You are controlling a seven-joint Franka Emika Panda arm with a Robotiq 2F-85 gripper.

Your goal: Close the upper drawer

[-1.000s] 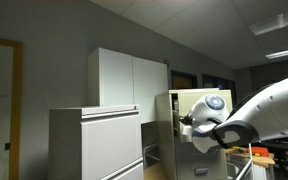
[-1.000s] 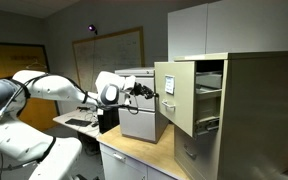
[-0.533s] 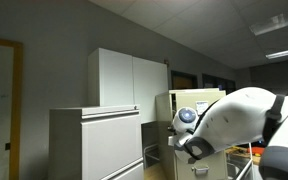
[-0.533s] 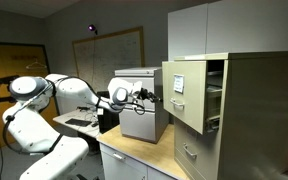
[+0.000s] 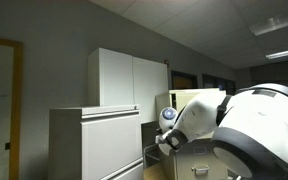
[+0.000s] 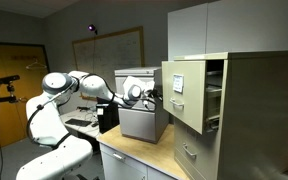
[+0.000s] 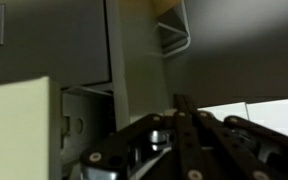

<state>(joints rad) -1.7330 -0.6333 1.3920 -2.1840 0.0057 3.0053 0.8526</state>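
Note:
My gripper is pointing past the side edge of the upper drawer (image 7: 57,125), so next I move back and swing around to push on the upper drawer's front side (image 6: 184,90).
The upper drawer (image 6: 184,95) of the narrow beige-grey cabinet (image 6: 254,110) stands partly open, its front a short way out from the cabinet body. Its small silver handle (image 6: 178,104) sits at the middle of the front. My gripper (image 6: 153,97) is level with the drawer front, just past its side edge, with the fingers together. In the wrist view the shut fingers (image 7: 180,101) point past the beige drawer front (image 7: 134,60), very close. In an exterior view my arm (image 5: 234,130) hides most of the cabinet; only a strip of the drawer (image 5: 189,97) shows.
The identical lower drawer (image 6: 189,152) is closed below. The narrow beige-grey cabinet (image 6: 142,118) stands on the wooden table (image 6: 134,152) just under my arm. A wide pale-grey lateral cabinet (image 5: 94,140) and a tall white cabinet (image 5: 124,80) stand nearby.
The upper drawer slid part of the way in between one second and half a second ago, then stayed put. My arm's elbow has swung closer to the cabinet; the gripper has moved off past the side edge of the drawer front.

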